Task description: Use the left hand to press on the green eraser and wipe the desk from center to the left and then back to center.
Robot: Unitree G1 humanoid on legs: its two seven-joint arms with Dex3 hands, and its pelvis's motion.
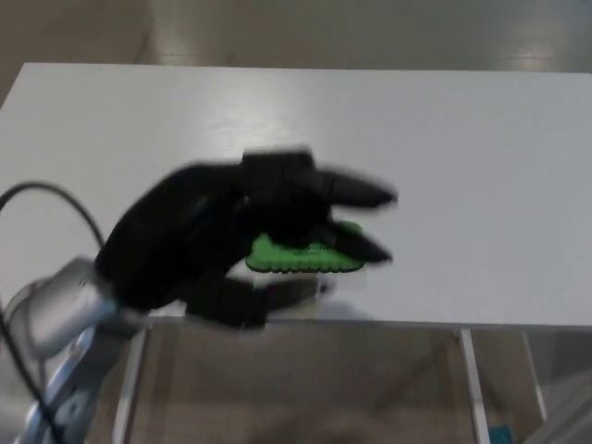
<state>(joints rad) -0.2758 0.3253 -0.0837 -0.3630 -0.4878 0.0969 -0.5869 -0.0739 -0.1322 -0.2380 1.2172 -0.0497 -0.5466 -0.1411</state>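
Observation:
I see a beige strip sticking out in front of the green eraser (305, 258), so I should expect a hidden tape cross underneath when I wipe it aside.
The green eraser (305, 256) lies flat near the front middle of the white desk (444, 157), and only its front strip shows. My left hand (245, 231), black and blurred by motion, hovers over it and hides most of its top. The fingers (356, 194) are spread apart and point right, holding nothing. Whether the hand touches the eraser cannot be told. My right hand does not show.
The desk's front edge (481, 326) runs just below the eraser, with a white leg (470, 379) and brown floor beneath. A grey forearm with a black cable (46, 314) comes up from the lower left.

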